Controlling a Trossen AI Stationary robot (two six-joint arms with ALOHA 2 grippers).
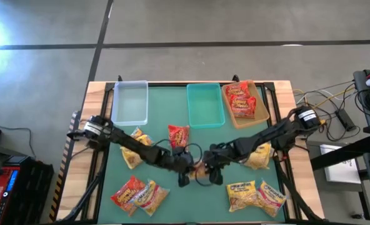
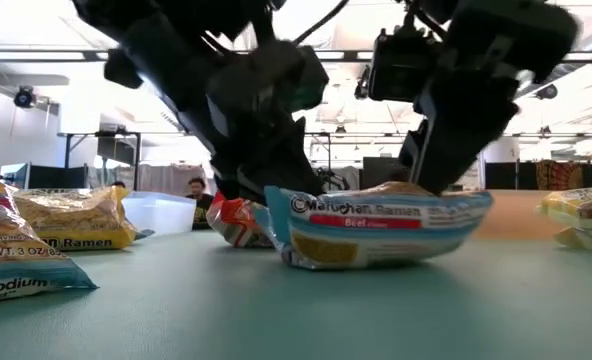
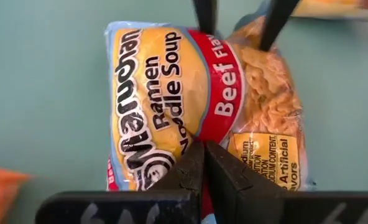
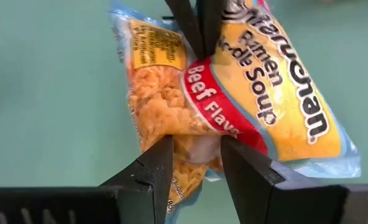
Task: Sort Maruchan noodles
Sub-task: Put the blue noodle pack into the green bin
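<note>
My right gripper should lift away while my left gripper turns the packet (image 3: 204, 132), because my grippers hold opposite edges of the beef packet and bunch up its noodle window (image 4: 197, 147).
A yellow Maruchan beef ramen packet (image 3: 165, 93) (image 4: 265, 93) lies at the table's middle (image 1: 199, 167), mostly covered by both grippers. In the low view the packet (image 2: 376, 228) seems to rest on the green mat. My left gripper (image 1: 185, 175) (image 3: 204, 163) is shut on one long edge of it. My right gripper (image 1: 213, 172) (image 4: 196, 158) meets the opposite edge, its fingers partly closed around a hump of the wrapper. Other packets lie loose on the mat. My left gripper pinches the packet's long edge at the red band (image 3: 199, 134) between its two fingers. The fingers lie across that edge. My right gripper holds the opposite edge at the noodle window (image 4: 193, 140), a bunched hump of wrapper between its fingers (image 4: 159, 165), which come from above.
At the far edge stand a clear bin (image 1: 130, 103), a teal bin (image 1: 205, 105) and a tan bin (image 1: 262, 109) holding red packets. A red packet (image 1: 179, 134) lies just beyond the grippers. More packets lie at the left (image 1: 135, 147), near left (image 1: 138, 195), right (image 1: 260, 156) and near right (image 1: 257, 195).
</note>
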